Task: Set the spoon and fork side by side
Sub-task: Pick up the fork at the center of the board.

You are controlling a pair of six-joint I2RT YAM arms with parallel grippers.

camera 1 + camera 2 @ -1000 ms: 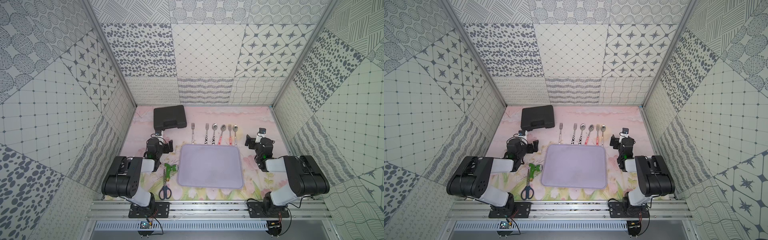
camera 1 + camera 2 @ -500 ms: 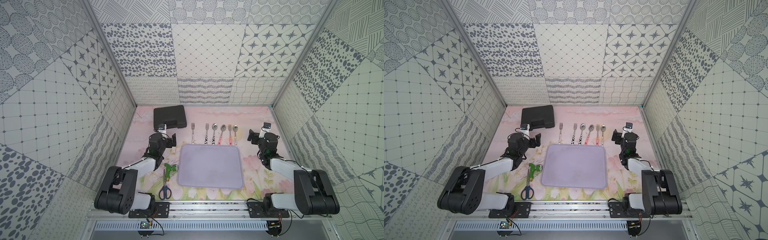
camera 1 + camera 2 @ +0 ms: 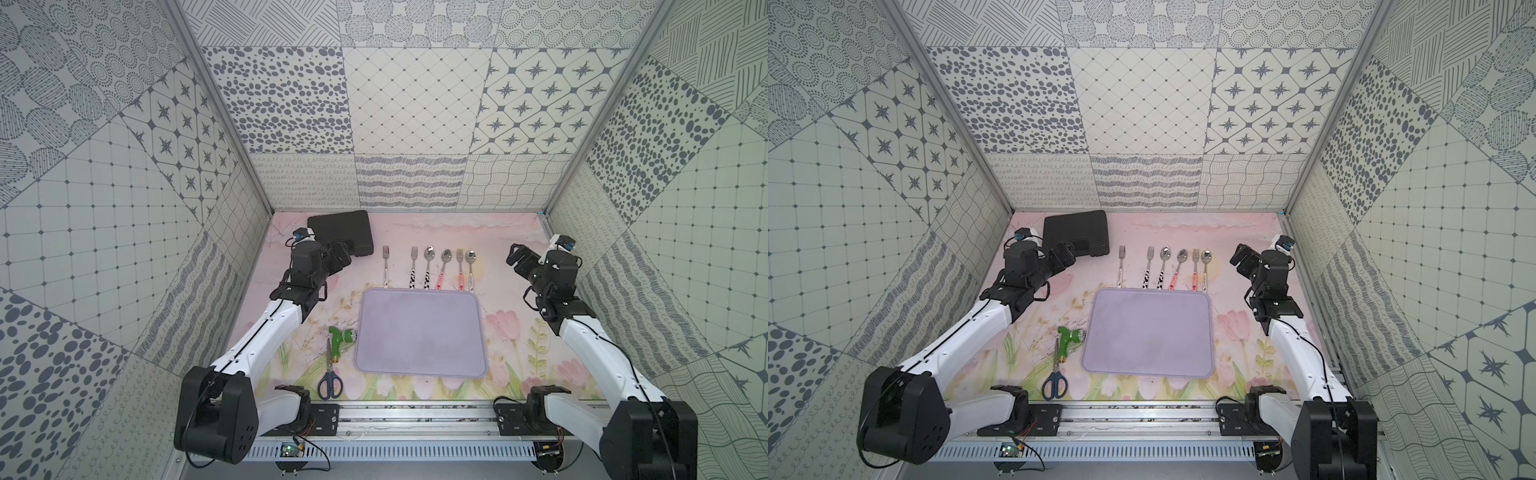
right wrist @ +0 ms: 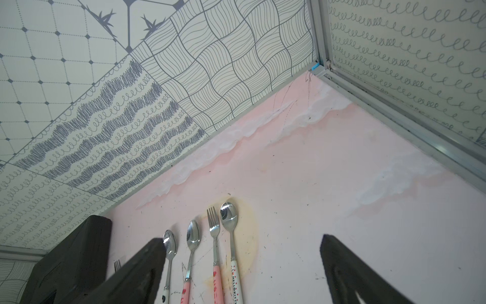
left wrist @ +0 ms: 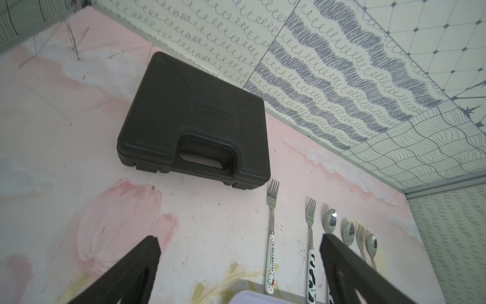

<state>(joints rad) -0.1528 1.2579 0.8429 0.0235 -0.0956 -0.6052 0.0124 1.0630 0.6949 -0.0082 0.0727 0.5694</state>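
Observation:
I should keep moving my left gripper to the black-spotted fork's handle (image 3: 412, 277), which lies free of the spoon beside it, until its open fingers can close on that handle.
Three forks and three spoons lie in a row behind the purple mat (image 3: 419, 365) in both top views, handles toward the mat. The leftmost fork (image 3: 385, 266) has a white handle, and the rightmost spoon (image 3: 470, 266) sits beside a pink-handled fork (image 3: 459, 266). My left gripper (image 3: 341, 257) hangs open left of the row, over the front edge of the black case. In the left wrist view the white-handled fork (image 5: 271, 210) lies between its fingers. My right gripper (image 3: 516, 259) hangs open right of the row. The right wrist view shows that spoon (image 4: 229, 218) between its fingers. Neither gripper holds anything.
A black case (image 3: 338, 228) lies at the back left. A green hose nozzle (image 3: 341, 337) and blue-handled scissors (image 3: 330, 380) lie left of the mat. Patterned walls close in the back and both sides.
Both arms have unfolded from their low rest and risen, lifting the grippers almost straight up. Both grippers stayed open.

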